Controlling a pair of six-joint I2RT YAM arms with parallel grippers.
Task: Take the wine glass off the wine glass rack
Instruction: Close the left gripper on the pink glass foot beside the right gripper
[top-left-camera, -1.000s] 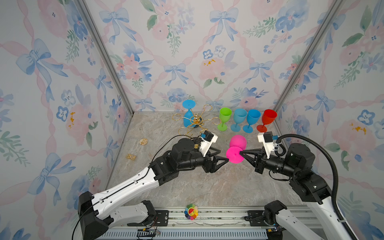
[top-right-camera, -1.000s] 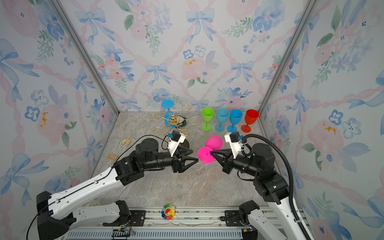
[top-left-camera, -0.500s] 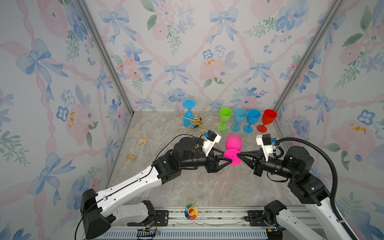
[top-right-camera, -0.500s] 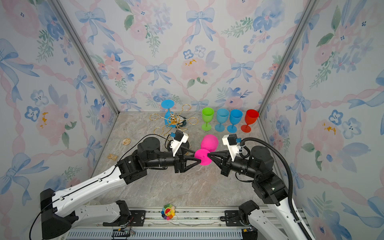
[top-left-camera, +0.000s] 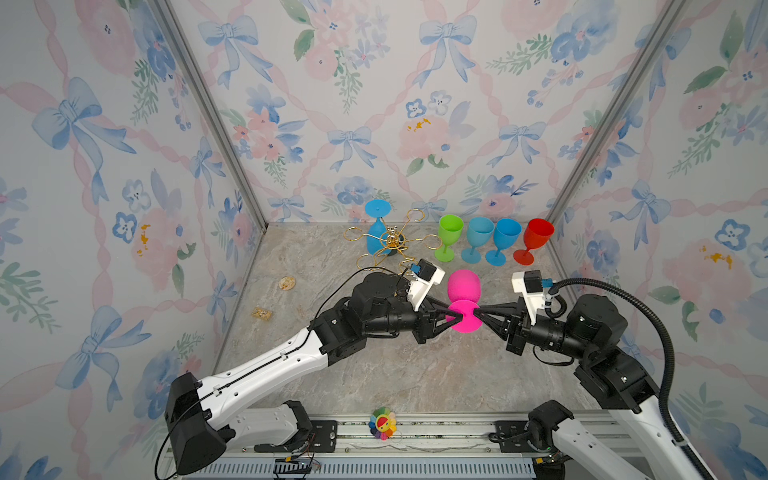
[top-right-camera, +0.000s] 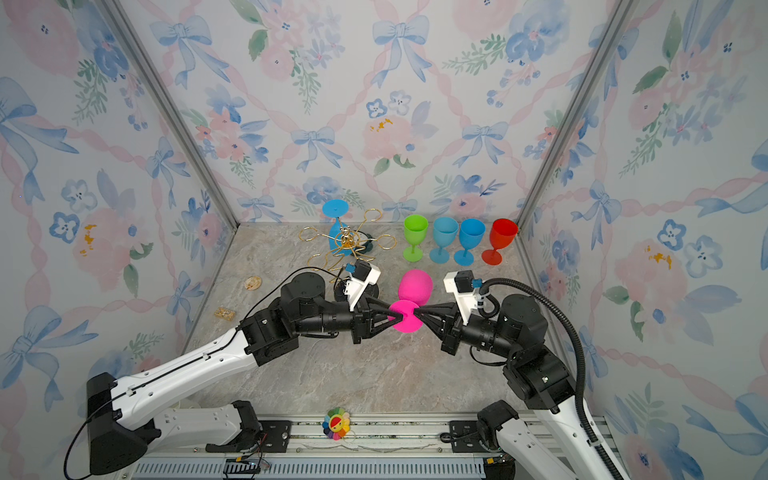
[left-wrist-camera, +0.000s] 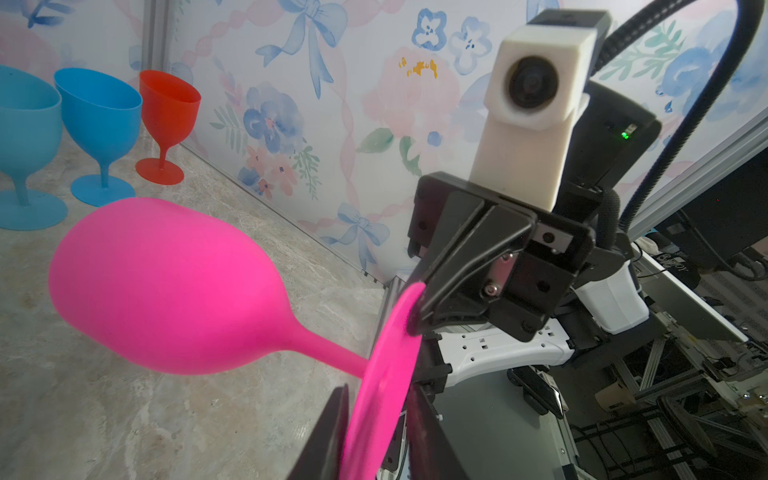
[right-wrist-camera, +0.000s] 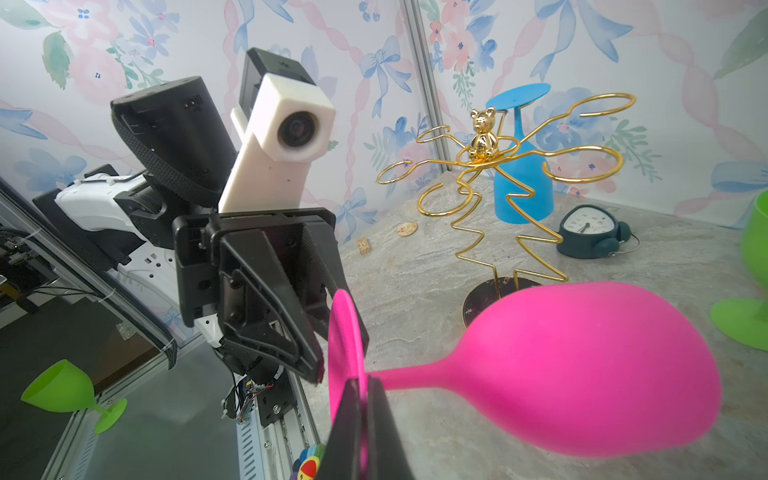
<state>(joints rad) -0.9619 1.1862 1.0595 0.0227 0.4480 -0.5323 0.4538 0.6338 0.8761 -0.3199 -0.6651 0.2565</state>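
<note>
Next, I turn the pink wine glass upright with my left gripper before my right gripper takes the bowl (top-left-camera: 464, 284), because the wine glass is hanging level and my right gripper is on its foot (top-left-camera: 464, 317).
A pink wine glass (top-left-camera: 463, 284) (top-right-camera: 415, 284) hangs level above the table, foot toward the front. My right gripper (top-left-camera: 478, 312) (right-wrist-camera: 365, 384) is shut on the rim of its foot (right-wrist-camera: 343, 332). My left gripper (top-left-camera: 455, 318) (left-wrist-camera: 380, 390) faces it from the opposite side. Its jaws straddle the same foot, narrow, with a sliver of gap at one finger. The gold wine glass rack (top-left-camera: 392, 241) (right-wrist-camera: 482, 158) stands at the back. A blue wine glass (top-left-camera: 376, 239) (right-wrist-camera: 519, 183) hangs upside down on its far side.
Green (top-left-camera: 449, 237), two blue (top-left-camera: 478, 243) and red (top-left-camera: 534, 241) glasses stand in a row at the back right. A small dark clock (right-wrist-camera: 590, 232) lies behind the rack. Two small scraps (top-left-camera: 286, 282) lie near the left wall. A rainbow flower (top-left-camera: 383, 423) sits on the front rail.
My right gripper held the pink glass nearly still for the left gripper. The left arm moved right and its jaws narrowed round the foot.
</note>
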